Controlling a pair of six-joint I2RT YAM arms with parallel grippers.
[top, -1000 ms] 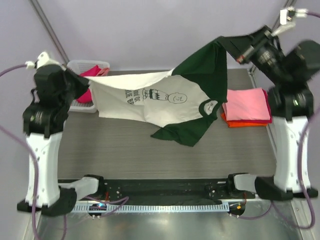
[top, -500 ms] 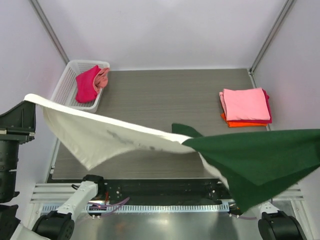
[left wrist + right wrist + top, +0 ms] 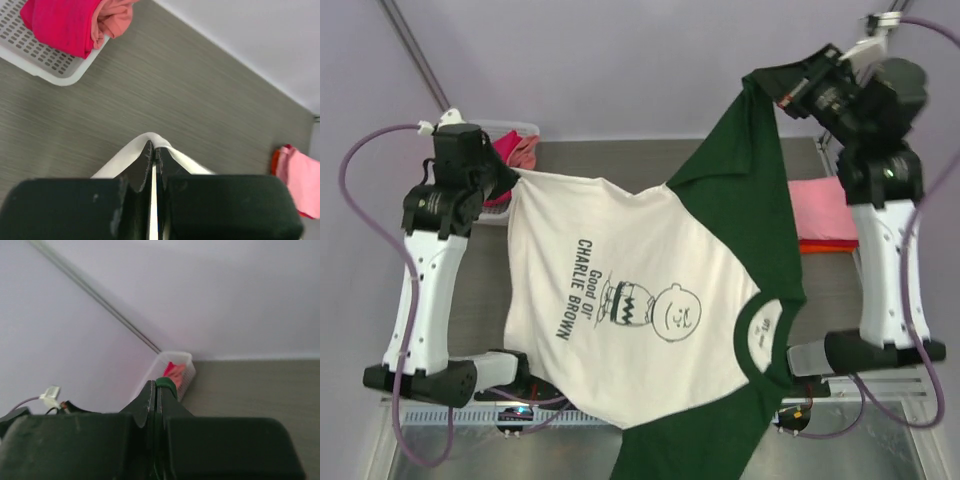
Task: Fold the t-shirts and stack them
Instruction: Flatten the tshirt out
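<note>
My two grippers should move down toward the front and lay the loose green sleeve (image 3: 688, 447) toward the back (image 3: 620, 160), because that sleeve hangs past the table's front edge.
The cream Charlie Brown t-shirt (image 3: 640, 300) with dark green sleeves hangs spread in the air above the table, print facing the camera. My left gripper (image 3: 510, 172) is shut on its cream hem corner; the cloth fold (image 3: 152, 141) shows at the jaw tips. My right gripper (image 3: 760, 80) is shut on a dark green sleeve edge (image 3: 166, 383), raised high at the back right. A folded stack with a pink tee (image 3: 825, 208) on top and an orange one under it lies at the right. Magenta and pink tees (image 3: 75, 20) sit in the basket.
The white mesh basket (image 3: 42, 62) stands at the table's back left corner. The grey table (image 3: 200, 110) lies under the hanging shirt. A metal frame post (image 3: 415, 50) rises behind the basket. The folded stack also shows in the left wrist view (image 3: 300, 177).
Both arms swung the shirt toward the near side and back. It now hangs spread flat with the print showing, instead of draped at the back.
</note>
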